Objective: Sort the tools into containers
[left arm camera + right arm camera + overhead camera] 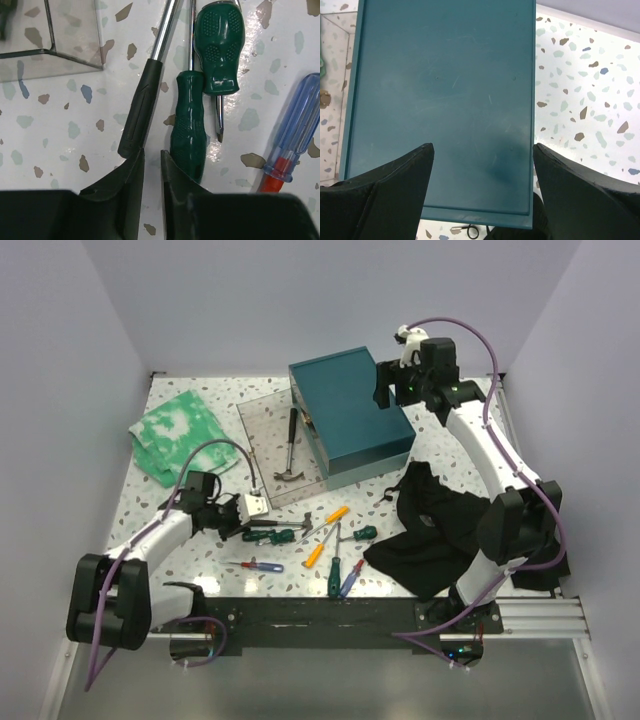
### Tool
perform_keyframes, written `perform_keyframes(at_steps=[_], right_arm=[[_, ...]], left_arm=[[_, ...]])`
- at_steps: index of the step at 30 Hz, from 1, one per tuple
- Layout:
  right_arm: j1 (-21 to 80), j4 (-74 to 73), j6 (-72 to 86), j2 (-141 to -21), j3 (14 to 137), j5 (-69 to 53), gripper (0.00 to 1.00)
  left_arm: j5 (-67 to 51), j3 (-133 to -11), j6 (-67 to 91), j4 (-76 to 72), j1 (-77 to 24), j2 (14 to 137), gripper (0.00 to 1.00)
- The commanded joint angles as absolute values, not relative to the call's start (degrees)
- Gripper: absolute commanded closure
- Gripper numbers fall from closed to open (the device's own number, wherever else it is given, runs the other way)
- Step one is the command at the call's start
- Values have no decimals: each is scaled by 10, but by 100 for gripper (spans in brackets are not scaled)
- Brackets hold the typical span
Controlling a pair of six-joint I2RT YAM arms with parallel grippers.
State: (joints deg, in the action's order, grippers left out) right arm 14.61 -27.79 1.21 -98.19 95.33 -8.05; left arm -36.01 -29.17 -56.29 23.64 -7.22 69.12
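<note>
My left gripper's narrow gap (153,156) is between the hammer's handle and a green handle, so next the gripper opens wider and goes around the hammer's black handle (142,107).
Several tools lie loose at the table's front middle: green-handled screwdrivers (277,535), orange ones (331,515) and two red-and-blue ones (262,565). One hammer (290,455) lies inside the clear box (262,430). My left gripper (250,508) hangs low over the loose tools. In the left wrist view the left gripper (152,151) is open only by a narrow gap with bare table in it, a black handle (142,107) just past the left tip and a green handle (189,125) beside the right one. My right gripper (483,145) stands wide open above the teal box (445,75), holding nothing.
The teal box (350,410) stands behind and right of the clear box. A green-white cloth (180,430) lies at the back left and a black cloth (440,525) at the front right. A blue-and-red screwdriver (295,135) lies right of the left gripper.
</note>
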Motion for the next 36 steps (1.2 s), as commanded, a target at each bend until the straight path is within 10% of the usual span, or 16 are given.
perform_keyframes(at_steps=[1,8,36], right_arm=[[147,-265,3,-961,941,-69,16],[147,-267,4,-968,943,-73,16],[123,-271,-13,-979,938,-63,15]], left_arm=[[-356,-282,-590,239,-91,673,71],[-352,-322,-586,242,-98,711,55],[-364,-433,-632,304,-150,863,66]])
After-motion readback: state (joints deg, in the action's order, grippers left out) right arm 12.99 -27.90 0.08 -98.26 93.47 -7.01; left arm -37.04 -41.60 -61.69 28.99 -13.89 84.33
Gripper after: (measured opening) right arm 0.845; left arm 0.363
